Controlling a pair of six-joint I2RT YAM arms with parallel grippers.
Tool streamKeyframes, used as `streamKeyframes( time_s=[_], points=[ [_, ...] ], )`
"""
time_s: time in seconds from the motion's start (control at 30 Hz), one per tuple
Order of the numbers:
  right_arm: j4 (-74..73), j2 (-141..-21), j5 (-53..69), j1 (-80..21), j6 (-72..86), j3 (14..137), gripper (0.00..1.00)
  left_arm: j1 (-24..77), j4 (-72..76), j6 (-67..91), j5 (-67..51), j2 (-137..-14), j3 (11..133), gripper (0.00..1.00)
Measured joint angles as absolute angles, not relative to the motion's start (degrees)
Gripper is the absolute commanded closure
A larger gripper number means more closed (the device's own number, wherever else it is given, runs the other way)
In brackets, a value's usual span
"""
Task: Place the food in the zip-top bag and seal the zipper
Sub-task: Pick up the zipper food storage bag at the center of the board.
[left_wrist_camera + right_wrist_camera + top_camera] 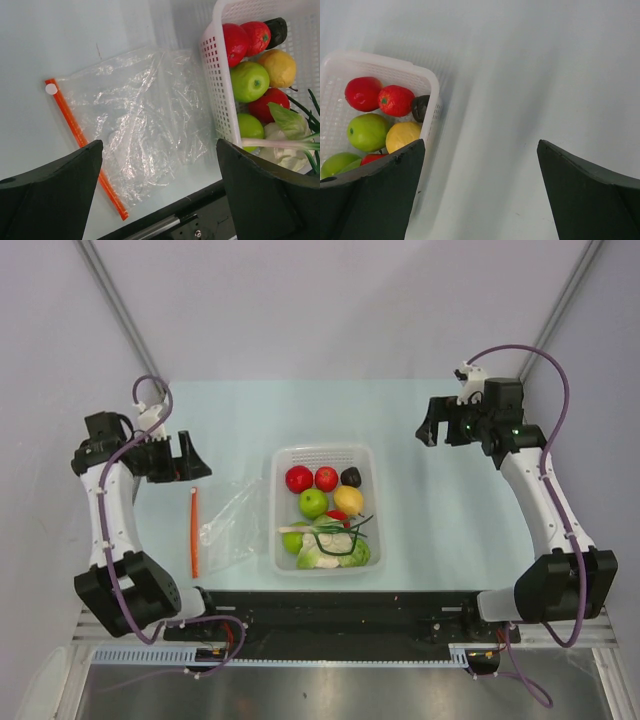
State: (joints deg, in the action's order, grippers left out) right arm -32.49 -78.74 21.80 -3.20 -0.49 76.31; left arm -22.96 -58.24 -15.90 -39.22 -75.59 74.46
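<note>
I keep lowering my left gripper with its fingers open until they straddle the zipper (194, 512), then close them, because the red zipper (194, 543) lies straight and clear of the basket.
The food lies in a white basket (322, 449): red fruits (299, 478), two green fruits (313, 503), a lemon (348, 500), a dark lump (351, 477), green onions (340, 530) and a cabbage (325, 555). The clear zip-top bag (232, 520) lies flat and empty left of the basket, its red zipper (194, 532) on its left side. My left gripper (193, 468) is open and empty, above the table behind the bag (140, 125). My right gripper (430, 425) is open and empty, raised right of the basket (432, 85).
The basket's perforated wall (217, 85) touches the bag's right edge. A black rail (330, 605) runs along the table's near edge, close to the bag's near corner. Grey walls enclose the table at the back and sides.
</note>
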Motion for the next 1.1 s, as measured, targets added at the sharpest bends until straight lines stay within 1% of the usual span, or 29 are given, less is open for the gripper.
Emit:
streamKeyframes(
  time_s=[0.17,0.37,0.6,0.83,0.93,1.0,1.03,1.07,1.1],
  points=[
    [-31.5,-77.2,15.3,-9.3,0.1,75.4,0.00,-30.9,-62.4,-23.6,-40.6,-78.9,73.8,0.00],
    [-31.1,-77.3,17.6,-10.2,0.1,75.1,0.00,-40.0,-64.5,-32.2,-38.3,-84.6,70.1,0.00],
    [-33.0,-81.3,20.3,-10.2,-0.7,77.6,0.00,-41.3,-61.9,-36.0,-36.1,-88.2,62.9,0.00],
    [-34.6,-82.2,20.7,-10.4,-1.8,78.3,0.00,-41.3,-57.8,-36.1,-35.9,-95.6,61.2,0.02],
    [-34.9,-83.0,20.8,-10.5,-2.2,79.4,0.00,-40.9,-57.0,-36.1,-36.0,-98.1,60.4,0.07],
    [-35.2,-83.9,20.8,-10.5,-2.3,80.1,0.00,-40.2,-56.5,-36.1,-36.0,-98.6,59.5,0.15],
    [-35.4,-84.3,20.8,-10.5,-2.4,80.4,0.00,-39.2,-56.0,-36.1,-36.1,-98.6,58.8,0.20],
    [-35.5,-84.7,20.8,-10.5,-2.4,80.6,0.00,-38.4,-55.8,-36.0,-36.2,-98.6,58.5,0.35],
    [-35.8,-84.9,20.8,-10.5,-2.5,80.8,0.00,-37.2,-55.4,-35.9,-36.2,-98.6,58.0,0.42]
  ],
)
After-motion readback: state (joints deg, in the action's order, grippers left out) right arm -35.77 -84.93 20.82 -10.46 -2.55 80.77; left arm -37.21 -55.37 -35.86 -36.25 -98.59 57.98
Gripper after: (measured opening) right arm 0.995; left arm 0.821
